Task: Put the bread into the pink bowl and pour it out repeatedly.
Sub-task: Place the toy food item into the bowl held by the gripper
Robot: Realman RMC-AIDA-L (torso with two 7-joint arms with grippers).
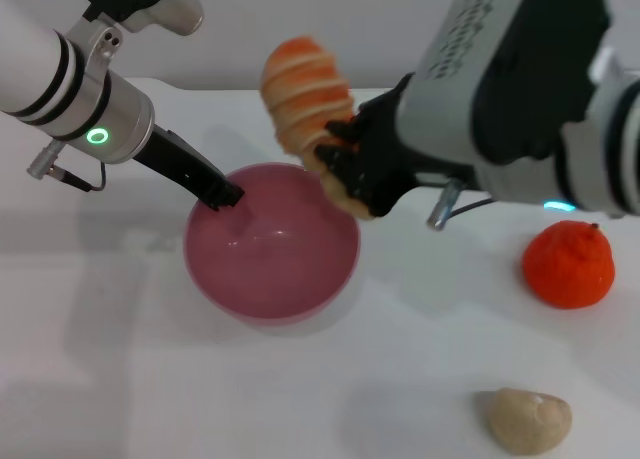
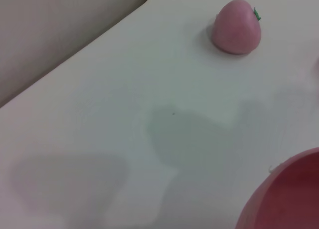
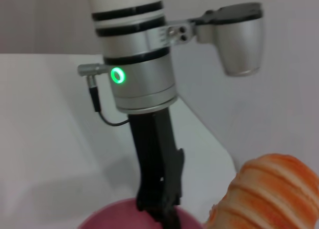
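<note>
The bread (image 1: 305,94) is above the pink bowl's far rim and the bowl's middle (image 1: 270,247) is open, so my right gripper keeps moving inward and lets go over the middle.
The pink bowl (image 1: 285,269) stands on the white table, and nothing lies inside it. My left gripper (image 1: 226,193) is shut on its far left rim; the right wrist view shows the same gripper (image 3: 160,206) clamped over the bowl's edge (image 3: 112,216). The bread (image 1: 305,87), orange-red with cream stripes, hangs tilted above the bowl's far right rim. My right gripper (image 1: 342,171) is shut on the loaf's lower end. The bread (image 3: 271,194) also shows close up in the right wrist view. In the left wrist view only a part of the bowl (image 2: 291,196) is seen.
An orange round fruit (image 1: 568,264) sits to the right of the bowl. A beige lump (image 1: 528,419) lies near the front right. A small pink ball with a green mark (image 2: 237,27) rests on the table beyond the bowl, near the table edge (image 2: 75,52).
</note>
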